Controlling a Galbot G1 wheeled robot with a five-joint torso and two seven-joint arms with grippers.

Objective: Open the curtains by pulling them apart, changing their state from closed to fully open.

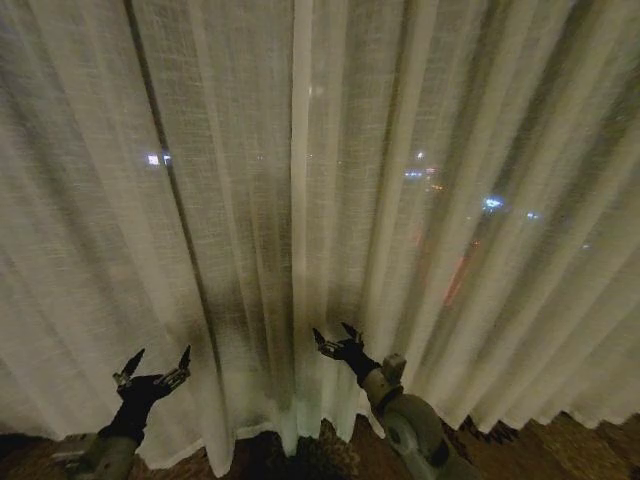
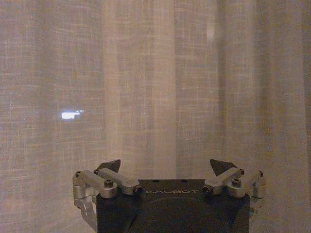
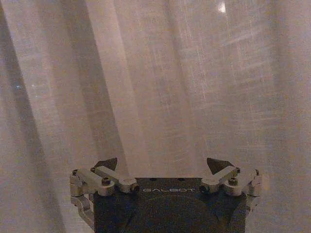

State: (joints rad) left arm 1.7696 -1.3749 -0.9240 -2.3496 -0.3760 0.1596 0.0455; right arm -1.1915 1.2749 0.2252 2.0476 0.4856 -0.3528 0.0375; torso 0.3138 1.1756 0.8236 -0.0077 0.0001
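Note:
I expect the panel (image 1: 332,260) to slide aside and gather into a narrow bunch when I pull it, because loose vertical folds (image 1: 455,240) hang down to a free bottom hem.
The sheer off-white curtains (image 1: 300,200) hang shut across the whole window, their two panels meeting at a bright vertical hem near the middle. My left gripper (image 1: 153,364) is low on the left, open, in front of the left panel (image 2: 146,87) with nothing between its fingers. My right gripper (image 1: 335,337) is low near the centre, open, pointing at the folds just right of the meeting hem (image 3: 160,87). Whether either gripper touches the fabric I cannot tell.
City lights glow faintly through the fabric. A dark patterned carpet (image 1: 330,455) shows below the curtain hems along the bottom edge. A dark vertical line (image 1: 165,170) runs behind the left panel.

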